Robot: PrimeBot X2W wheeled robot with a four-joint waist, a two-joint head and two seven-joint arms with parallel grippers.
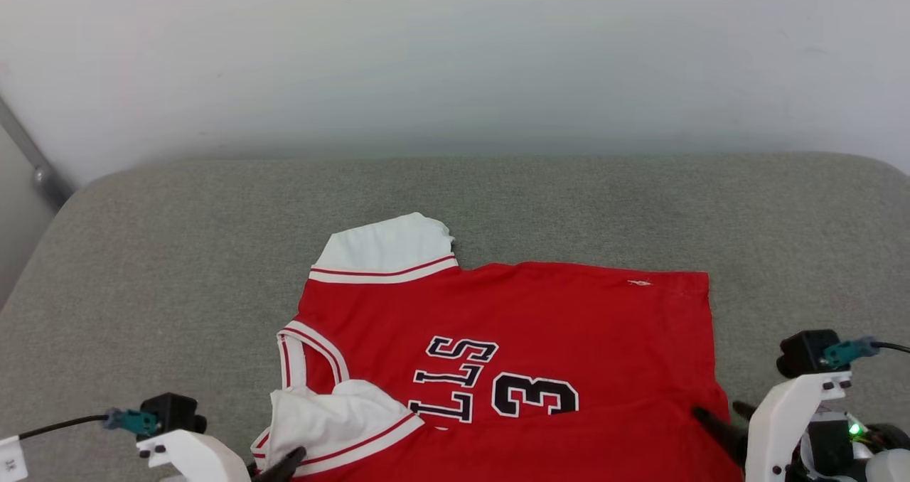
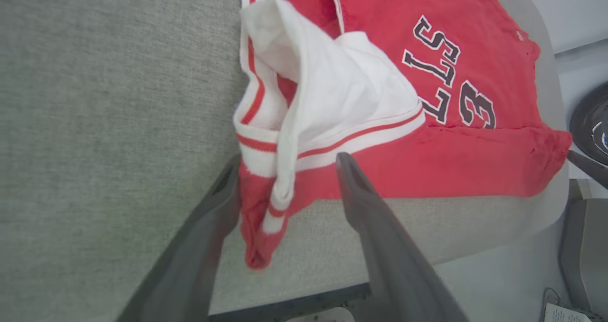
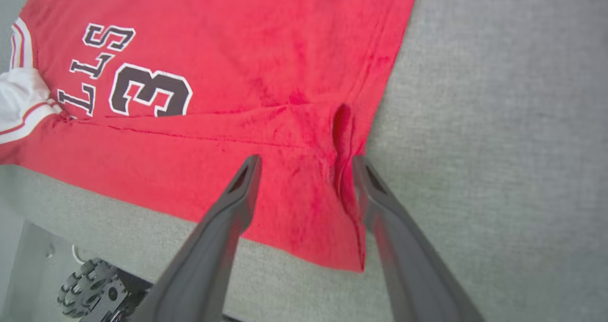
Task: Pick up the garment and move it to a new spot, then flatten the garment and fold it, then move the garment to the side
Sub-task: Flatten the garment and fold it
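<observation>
The far white sleeve (image 1: 385, 244) has a limp, rumpled edge (image 1: 445, 229). The sleeve will therefore crumple up on top of the near sleeve when I fold it over.
The garment (image 1: 569, 325), a red jersey with white sleeves and black "LLS" and "3" showing, lies spread on the grey padded table (image 1: 178, 254), its near part folded over along the front edge. My left gripper (image 2: 289, 160) stands open, its fingers astride the bunched white sleeve and striped trim at the garment's (image 2: 475, 160) left near corner. My right gripper (image 3: 306, 163) is open too, straddling a creased fold at the hem corner of the garment (image 3: 285, 51). From the head camera, the left gripper (image 1: 281, 468) sits at the lower left and the right gripper (image 1: 718, 411) at the lower right.
A pale wall rises behind the table. A grey metal bar (image 1: 35, 162) leans at the far left. The table's front edge (image 2: 308, 298) runs just under both grippers. Below it, a dark wheeled base (image 3: 90, 288) stands on the floor.
</observation>
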